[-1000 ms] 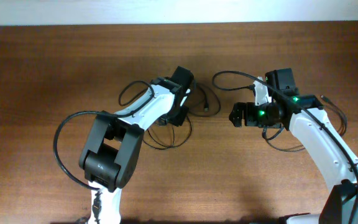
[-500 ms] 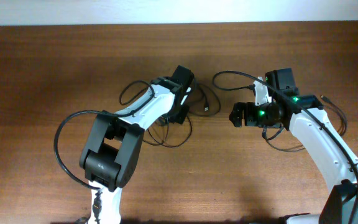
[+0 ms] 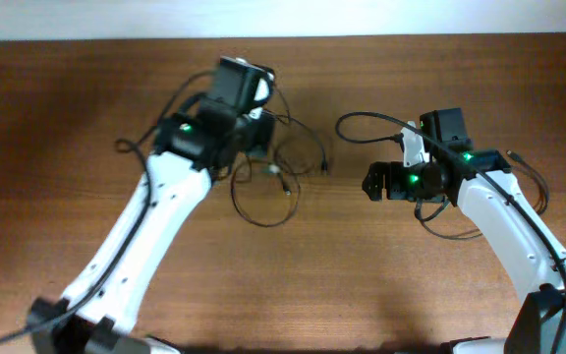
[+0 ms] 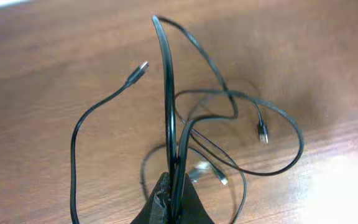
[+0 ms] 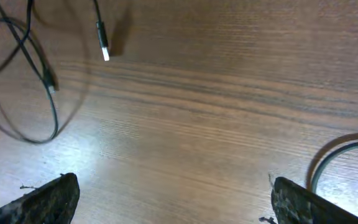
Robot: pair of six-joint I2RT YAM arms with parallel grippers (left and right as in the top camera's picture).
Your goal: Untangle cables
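Observation:
I should keep the strand of cable still in my left gripper while my right gripper pulls a loop point(image 4: 300, 140) clear, since loops and plugs point(image 3: 281, 167) cross below that piece.
The cables are thin black cords with small plugs. A tangle of them point(image 3: 273, 187) lies on the brown table, centre left. My left gripper point(image 3: 261, 130) is shut on one strand of the cables point(image 4: 168, 93) and holds it raised above the table point(image 4: 55, 74). Loops and silver-tipped plugs point(image 4: 263, 132) hang and trail below it. My right gripper point(image 3: 371, 183) is open and empty, low over bare wood to the right of the tangle; its fingers point(image 5: 173, 199) are wide apart. A loop point(image 5: 23, 87) and a plug point(image 5: 103, 45) lie ahead of it.
Another thin black cord point(image 3: 373, 120) curves behind my right arm, and loops point(image 3: 537, 187) lie under its forearm. A bend of cord shows by the right finger. The table's far edge meets a white wall point(image 3: 283, 18).
My left arm has swung up and to the left, lifting the held strand off the table. The tangle has been partly lifted, and the rest lies about where it was. My right arm has stayed still.

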